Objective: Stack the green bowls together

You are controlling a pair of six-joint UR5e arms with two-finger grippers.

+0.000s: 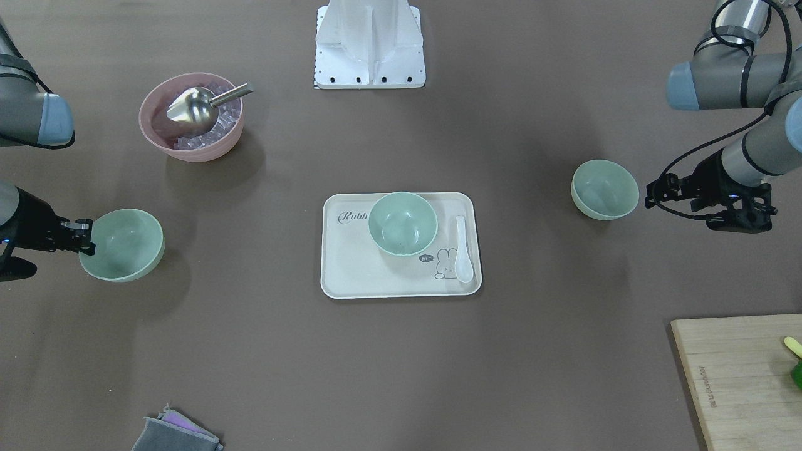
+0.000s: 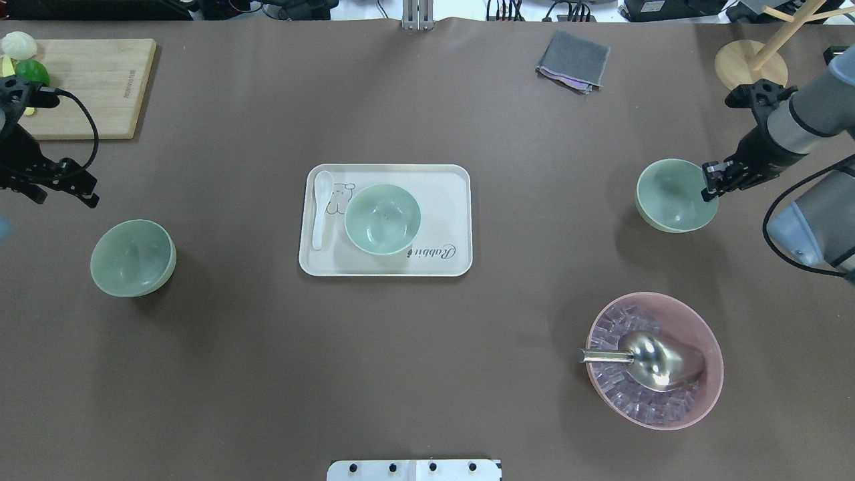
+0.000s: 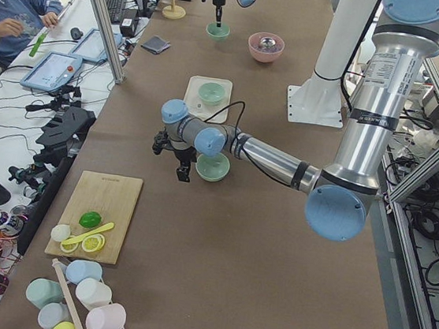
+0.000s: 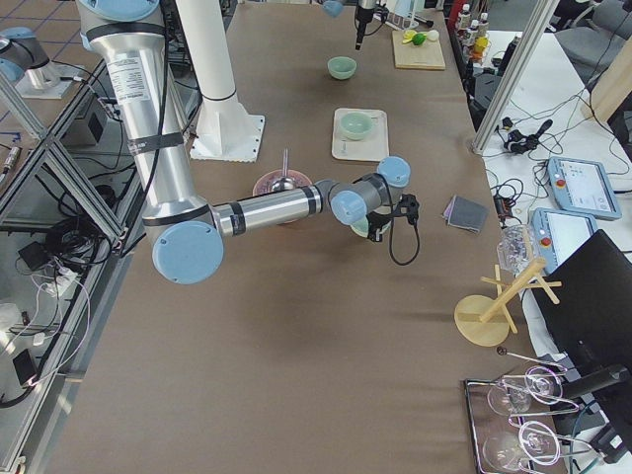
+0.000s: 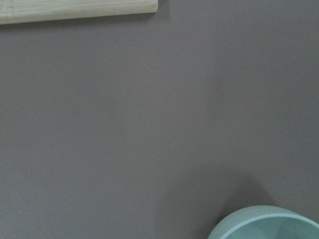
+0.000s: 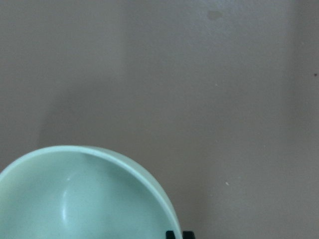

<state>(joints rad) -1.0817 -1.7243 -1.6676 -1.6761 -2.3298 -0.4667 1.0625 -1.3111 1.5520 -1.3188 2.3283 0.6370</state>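
Note:
The tray's green bowl [image 1: 403,224] is empty and flares wide, so the bowl in my right gripper [image 1: 124,245] will nest deep inside when I lower it.
Three pale green bowls show. One [image 2: 383,218] stands on the cream tray [image 2: 454,200] at mid-table. One [image 2: 133,257] stands on the table on my left side and shows in the left wrist view [image 5: 269,224]. My left gripper [image 2: 65,196] is open and hovers beyond it and apart from it; it also shows in the front view [image 1: 683,207] next to that bowl [image 1: 604,189]. The third bowl [image 2: 676,195] is on my right side. My right gripper [image 2: 709,187] is shut on its rim, and its fingertips [image 6: 171,234] pinch that rim [image 6: 75,199].
A pink bowl [image 2: 654,361] with ice and a metal scoop stands near on my right. A white spoon [image 2: 322,207] lies on the tray. A cutting board [image 2: 87,87] with fruit is far left, a grey cloth [image 2: 573,61] and a wooden stand [image 2: 751,63] far right.

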